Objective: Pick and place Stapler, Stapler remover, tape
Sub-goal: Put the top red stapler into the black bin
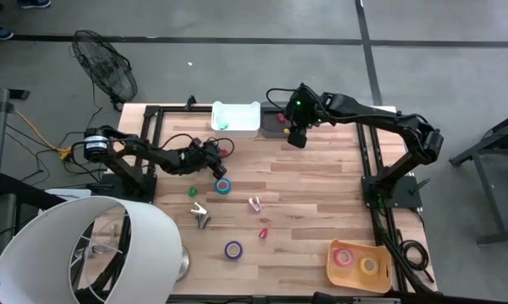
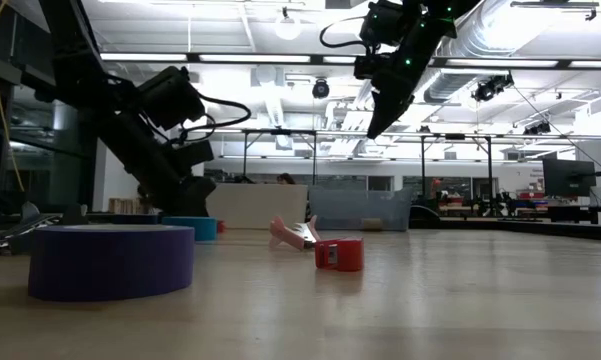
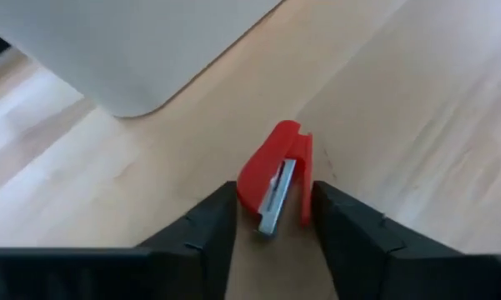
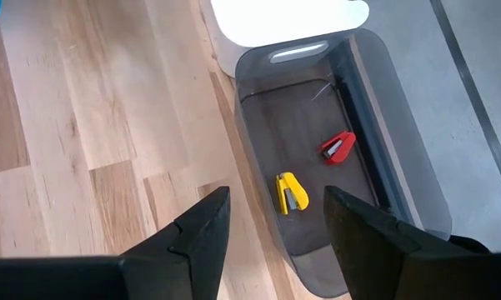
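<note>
My right gripper is above the dark bin with the staplers (image 1: 273, 126), so my left gripper should grip the red stapler (image 3: 277, 169) by the white bin and pass it over.
A small red stapler (image 3: 277, 177) lies between my left gripper's (image 3: 275, 229) fingers, near the white bin (image 1: 235, 118) at the table's far side; in the high view it is a red spot (image 1: 229, 152) at the gripper's (image 1: 217, 154) tip. My right gripper (image 4: 277, 218) hovers open and holds nothing above the dark bin (image 4: 363, 100), in which a yellow stapler (image 4: 290, 192) and a red one (image 4: 338, 147) lie. A blue tape roll (image 1: 223, 186), a purple tape roll (image 1: 233, 249) and a silver staple remover (image 1: 201, 215) rest on the wood. My left gripper has the red stapler between its two open fingers, one on each long side, not yet pinched. The fingers run along the stapler, coming from the table's left. The stapler still rests on the wood.
A pink piece (image 1: 254, 203), a small red piece (image 1: 263, 231) and a green piece (image 1: 193, 192) lie mid-table. An orange tray (image 1: 380, 279) with tape rolls sits at the near right corner. A big white shade (image 1: 84, 249) overhangs the near left corner.
</note>
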Robot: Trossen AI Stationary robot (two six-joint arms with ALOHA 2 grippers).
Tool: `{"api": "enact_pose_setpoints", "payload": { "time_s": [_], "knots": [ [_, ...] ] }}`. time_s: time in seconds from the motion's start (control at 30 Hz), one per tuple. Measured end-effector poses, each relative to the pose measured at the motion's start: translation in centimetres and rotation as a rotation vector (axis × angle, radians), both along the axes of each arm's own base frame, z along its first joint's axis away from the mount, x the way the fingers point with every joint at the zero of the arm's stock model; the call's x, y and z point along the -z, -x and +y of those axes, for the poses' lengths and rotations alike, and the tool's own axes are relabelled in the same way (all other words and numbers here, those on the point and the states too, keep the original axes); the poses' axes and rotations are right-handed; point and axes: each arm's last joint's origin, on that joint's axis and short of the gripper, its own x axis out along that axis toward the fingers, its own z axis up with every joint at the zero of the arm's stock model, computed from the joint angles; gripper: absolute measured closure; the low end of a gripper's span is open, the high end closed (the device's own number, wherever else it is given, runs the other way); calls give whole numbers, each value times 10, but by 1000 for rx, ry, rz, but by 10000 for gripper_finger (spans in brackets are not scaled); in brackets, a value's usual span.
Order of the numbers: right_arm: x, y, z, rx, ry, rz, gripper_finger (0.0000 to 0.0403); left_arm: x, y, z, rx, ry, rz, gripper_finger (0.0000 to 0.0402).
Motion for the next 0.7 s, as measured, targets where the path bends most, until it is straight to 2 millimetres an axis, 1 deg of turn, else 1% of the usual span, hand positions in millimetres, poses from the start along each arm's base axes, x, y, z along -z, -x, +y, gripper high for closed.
{"api": "enact_pose_setpoints", "payload": {
  "time_s": [0.1, 0.17, 0.3, 0.43, 0.7],
  "knots": [
    [0, 0, 0, 0, -1, 3, 217, 0, 0, 0, 39, -38, 40, 208],
    [0, 0, 0, -3, 2, 2, 217, 0, 0, 0, 72, -61, 66, 194],
    [0, 0, 0, -9, 6, 3, 217, 0, 0, 0, 98, -82, 88, 187],
    [0, 0, 0, -9, 6, 3, 217, 0, 0, 0, 101, -82, 89, 203],
    [0, 0, 0, -9, 8, 0, 217, 0, 0, 0, 119, -93, 104, 264]
  ]
}}
